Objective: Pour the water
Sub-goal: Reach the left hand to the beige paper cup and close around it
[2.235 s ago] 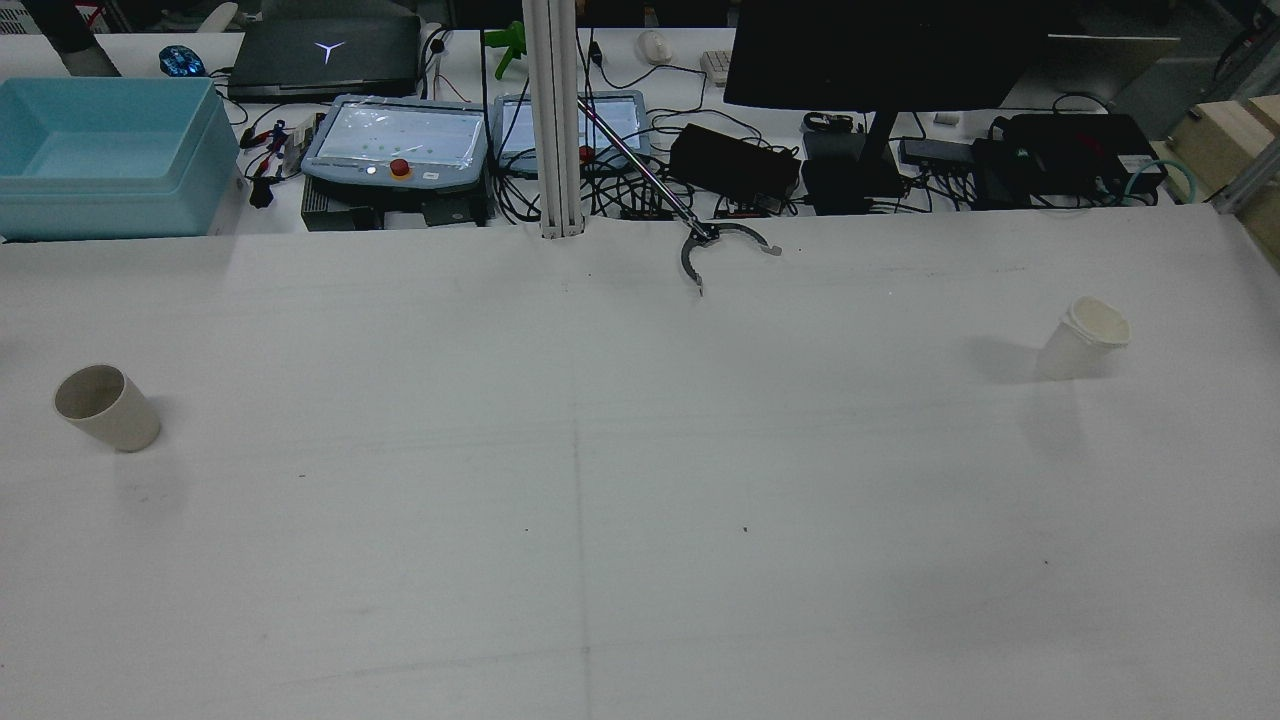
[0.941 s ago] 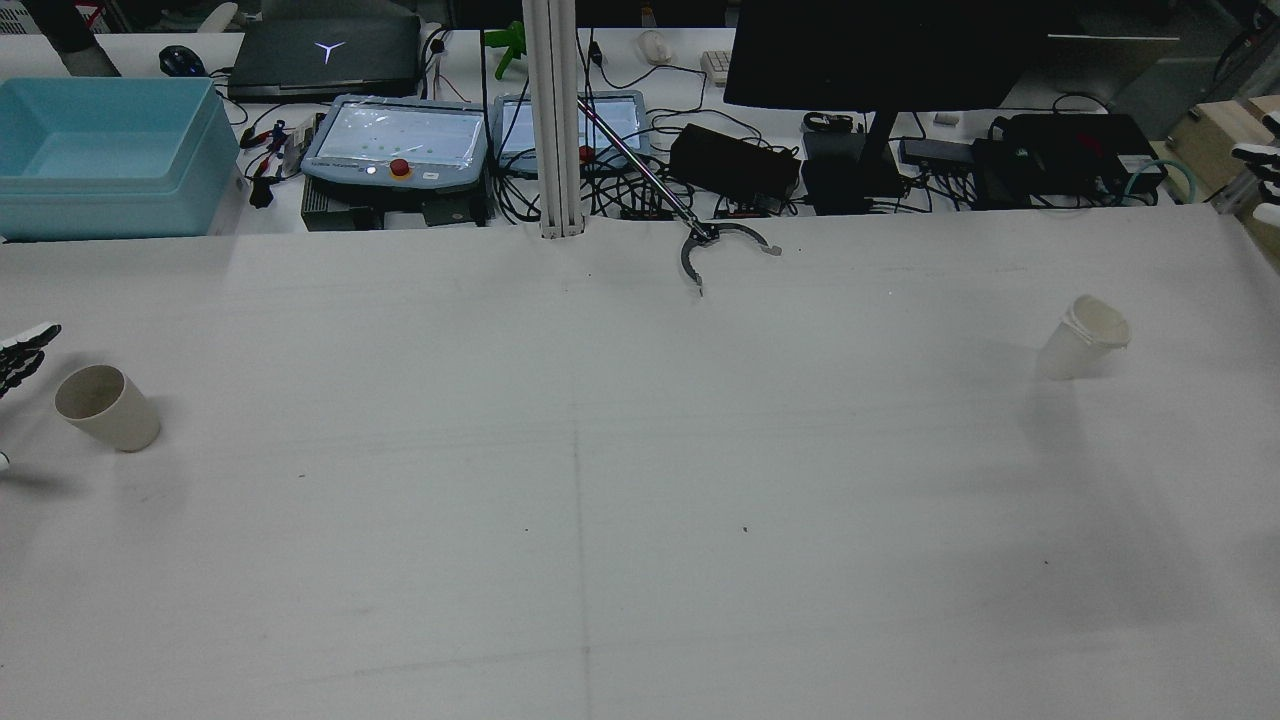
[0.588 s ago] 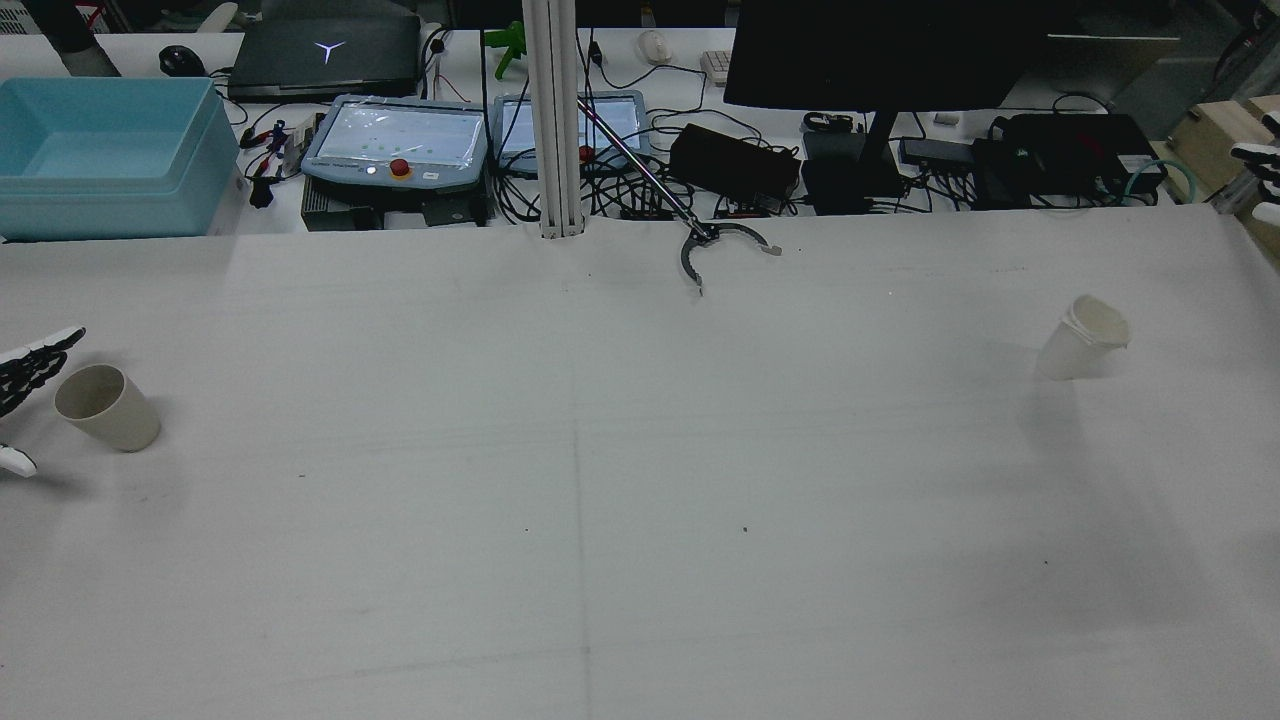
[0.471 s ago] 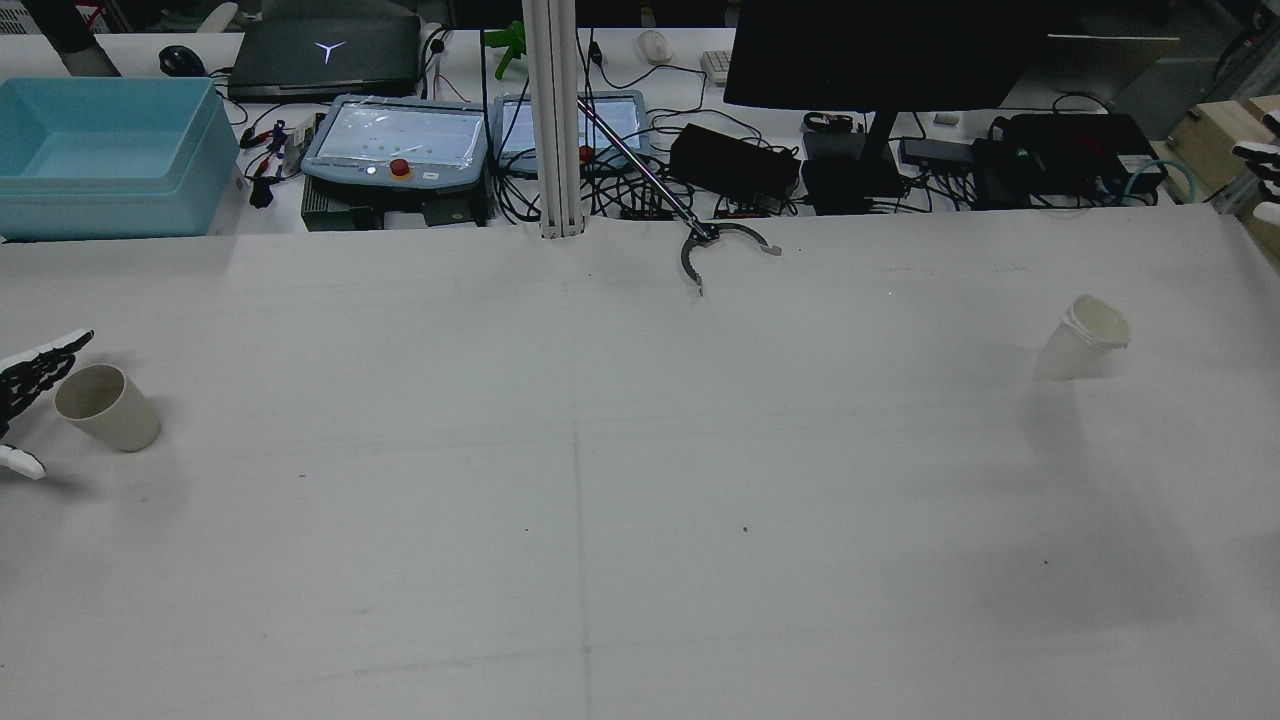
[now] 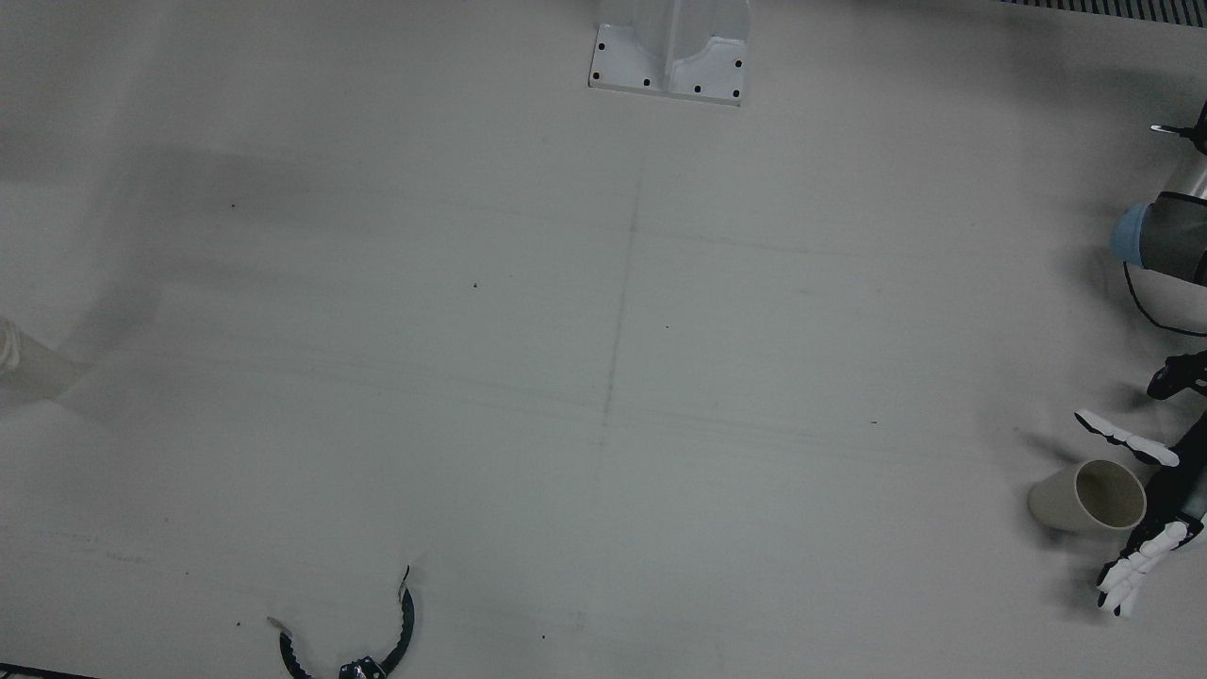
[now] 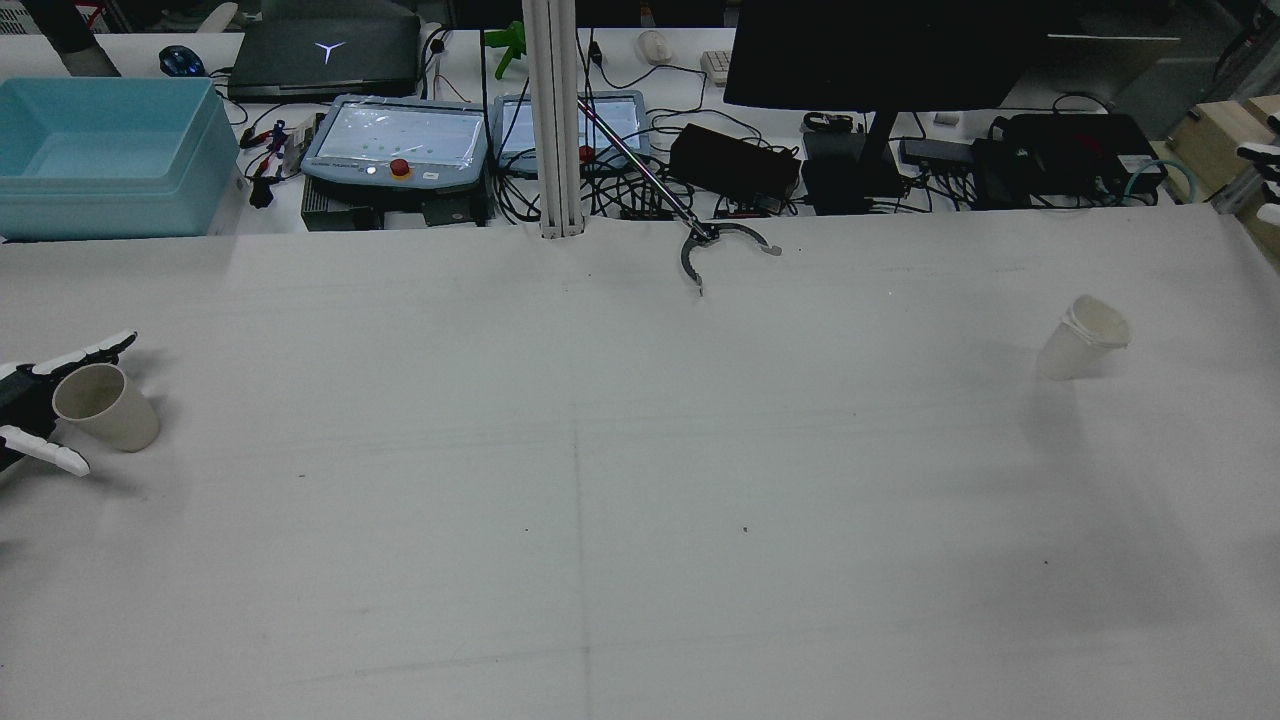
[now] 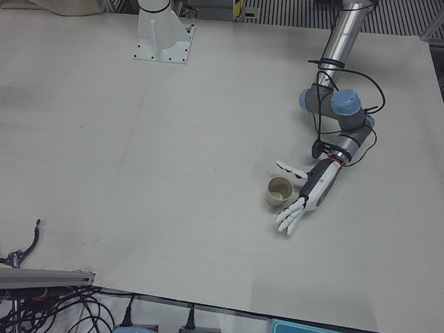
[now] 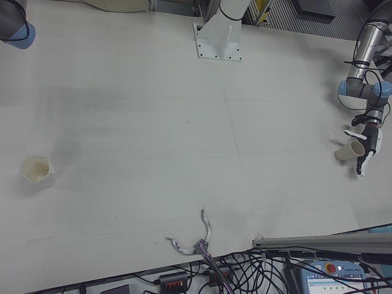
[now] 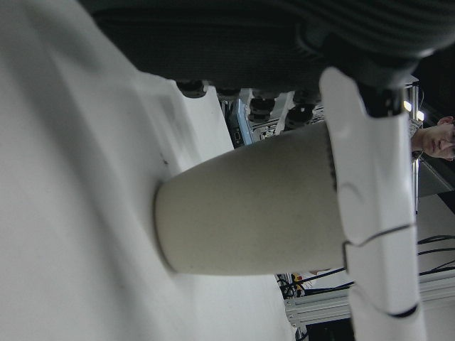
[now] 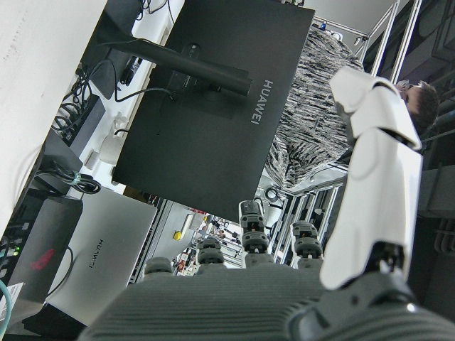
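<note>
The beige cup's opening [image 5: 1110, 494] shows only a plain inside in shadow, so I should expect the beige cup to be empty when I pick it up.
A beige cup [image 6: 103, 405] stands upright near the table's left edge in the rear view; it also shows in the front view [image 5: 1084, 497] and the left-front view [image 7: 279, 191]. My left hand [image 6: 25, 405] is open, with fingers spread on both sides of the cup and the palm just behind it; I cannot tell whether it touches. In the left hand view the cup [image 9: 249, 206] fills the frame next to a white finger [image 9: 370, 213]. A white paper cup [image 6: 1083, 335] stands far right. My right hand [image 6: 1265, 180] shows only fingertips at the right edge, open and away from that cup.
A grabber tool's claw [image 6: 715, 250] lies at the table's far edge, centre. Behind the table stand a blue bin [image 6: 105, 155], teach pendants, a monitor [image 6: 880, 60], cables and a white post [image 6: 555, 120]. The post's base [image 5: 669, 57] is at the far edge.
My left hand came in from the left edge and moved right until its fingers flank the beige cup. The right hand's fingertips appeared at the right edge and stayed there. Both cups are unmoved.
</note>
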{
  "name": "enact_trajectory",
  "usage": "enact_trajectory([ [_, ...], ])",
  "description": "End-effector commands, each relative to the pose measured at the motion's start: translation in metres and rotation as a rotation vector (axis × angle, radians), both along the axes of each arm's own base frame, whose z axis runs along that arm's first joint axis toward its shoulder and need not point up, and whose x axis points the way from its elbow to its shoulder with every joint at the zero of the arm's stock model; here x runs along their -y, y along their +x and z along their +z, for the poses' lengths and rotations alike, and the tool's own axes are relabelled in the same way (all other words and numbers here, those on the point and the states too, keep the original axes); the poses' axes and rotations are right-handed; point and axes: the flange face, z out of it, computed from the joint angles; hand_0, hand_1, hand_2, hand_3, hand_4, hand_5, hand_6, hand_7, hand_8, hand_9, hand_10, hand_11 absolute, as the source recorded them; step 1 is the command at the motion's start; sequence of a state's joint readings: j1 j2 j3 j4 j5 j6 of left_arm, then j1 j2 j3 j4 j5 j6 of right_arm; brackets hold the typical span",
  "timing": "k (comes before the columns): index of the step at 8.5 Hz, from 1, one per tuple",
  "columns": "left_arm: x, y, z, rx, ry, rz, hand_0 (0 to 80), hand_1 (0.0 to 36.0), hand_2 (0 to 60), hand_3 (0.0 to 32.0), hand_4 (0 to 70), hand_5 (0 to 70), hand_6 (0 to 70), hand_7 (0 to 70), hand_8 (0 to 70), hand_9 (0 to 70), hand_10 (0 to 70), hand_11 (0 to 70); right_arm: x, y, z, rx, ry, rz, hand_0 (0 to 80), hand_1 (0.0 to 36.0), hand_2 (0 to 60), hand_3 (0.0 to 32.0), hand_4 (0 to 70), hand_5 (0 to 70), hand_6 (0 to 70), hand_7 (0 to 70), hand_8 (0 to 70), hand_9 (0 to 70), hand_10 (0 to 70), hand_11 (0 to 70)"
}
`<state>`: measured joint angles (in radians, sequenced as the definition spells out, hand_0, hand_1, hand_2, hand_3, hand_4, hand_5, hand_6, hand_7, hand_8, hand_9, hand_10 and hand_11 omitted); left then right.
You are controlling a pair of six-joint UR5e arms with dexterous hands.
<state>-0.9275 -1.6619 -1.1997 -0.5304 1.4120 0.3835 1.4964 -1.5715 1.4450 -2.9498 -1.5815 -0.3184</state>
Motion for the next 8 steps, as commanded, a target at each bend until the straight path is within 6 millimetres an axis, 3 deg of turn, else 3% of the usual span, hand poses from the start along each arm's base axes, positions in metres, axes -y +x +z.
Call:
enact_trajectory([
  [1,0.014,0.022,-0.019,-0.005,0.005,0.014,59.3,17.5,0.0,0.0,22.8,0.0,8.2,5.0,0.6,0.0,0.2,2.6,0.000,0.000,0.000,0.001,-0.001,0.001,52.6,24.7,23.4,0.0,0.7,7.1,14.3,15.7,4.2,6.7,0.0,0.0],
  [2,0.014,0.022,-0.019,-0.007,0.002,0.004,60.0,18.1,0.0,0.0,23.0,0.0,8.3,5.3,0.6,0.0,0.2,2.7,-0.001,0.001,0.002,0.001,-0.001,0.002,52.5,24.7,23.9,0.0,1.0,7.1,14.3,15.5,4.2,6.7,0.0,0.0],
  [3,0.012,0.025,-0.018,-0.013,-0.002,-0.005,62.6,20.0,0.0,0.0,21.3,5.9,8.6,6.1,0.7,0.0,0.6,3.4,-0.002,0.001,0.002,0.001,-0.002,0.004,52.5,24.7,23.5,0.0,0.9,7.1,14.1,15.3,3.9,6.3,0.0,0.0],
  [4,0.008,0.033,-0.018,-0.020,-0.003,0.009,71.8,23.0,0.0,0.0,15.8,70.0,8.6,5.3,0.7,0.0,1.0,4.2,-0.002,0.001,0.002,0.001,-0.002,0.004,52.6,24.8,23.6,0.0,0.6,7.0,13.8,15.0,3.8,6.3,0.0,0.0],
  [5,0.007,0.031,-0.017,-0.025,-0.007,0.002,74.7,23.9,0.0,0.0,17.4,70.0,8.5,4.9,0.7,0.0,1.5,4.7,-0.002,0.002,0.002,0.002,-0.002,0.005,52.6,24.9,23.8,0.0,0.3,7.0,13.4,14.1,3.7,6.1,0.0,0.0],
  [6,0.006,0.030,-0.015,-0.038,-0.021,-0.004,80.0,26.6,0.0,0.0,24.2,70.0,9.0,5.8,0.8,0.0,2.0,5.6,-0.002,0.003,0.002,0.004,-0.001,0.007,52.8,25.0,23.5,0.0,0.3,7.0,13.3,14.0,3.7,6.1,0.0,0.0],
  [8,0.005,0.028,-0.015,-0.079,-0.049,0.000,80.0,35.3,0.1,0.0,35.5,70.0,11.3,9.6,1.9,0.5,3.8,8.6,-0.004,0.011,0.001,0.006,0.003,0.022,53.1,25.5,24.1,0.0,0.4,7.1,12.9,13.5,3.4,5.7,0.0,0.0],
])
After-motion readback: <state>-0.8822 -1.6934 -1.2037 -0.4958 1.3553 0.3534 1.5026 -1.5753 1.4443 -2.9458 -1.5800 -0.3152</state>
